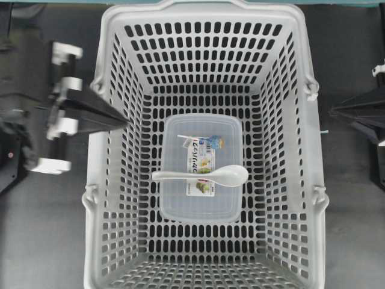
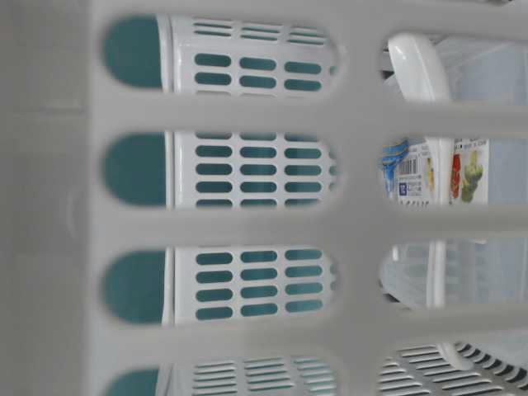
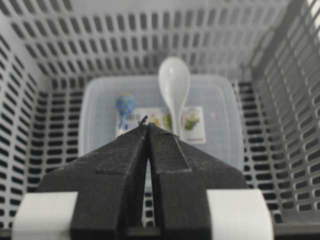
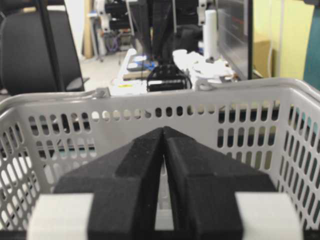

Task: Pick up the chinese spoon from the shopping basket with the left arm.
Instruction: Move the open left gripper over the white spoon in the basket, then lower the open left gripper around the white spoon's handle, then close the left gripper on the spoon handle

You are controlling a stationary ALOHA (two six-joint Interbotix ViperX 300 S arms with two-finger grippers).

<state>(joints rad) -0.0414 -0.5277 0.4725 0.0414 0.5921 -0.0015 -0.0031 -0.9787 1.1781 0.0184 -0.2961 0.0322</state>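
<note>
I should go on reaching down until my fingers are on both sides of the handle (image 1: 198, 176) above the label, because the chinese spoon's handle (image 1: 172, 175) points toward my left gripper and is clear of the lollipop.
The white chinese spoon (image 1: 207, 176) lies across the lid of a clear container (image 1: 180, 198) on the floor of the light-grey shopping basket (image 1: 114, 24), bowl to the right and handle to the left. In the left wrist view the spoon (image 3: 174, 82) points its handle toward my left gripper (image 3: 148, 126), which is shut and empty. That gripper (image 1: 123, 122) hangs over the basket's left rim, high above the spoon. My right gripper (image 4: 163, 129) is shut and empty outside the basket's right wall (image 4: 150, 97). Through the slots at table level the spoon (image 2: 419, 66) shows partly.
The lidded container (image 3: 100, 110) carries a printed label (image 1: 201, 171) under the spoon. Tall slotted basket walls (image 3: 150, 35) close in on all sides of it. The right gripper (image 1: 335, 111) sits just beyond the basket's right rim (image 1: 313, 90).
</note>
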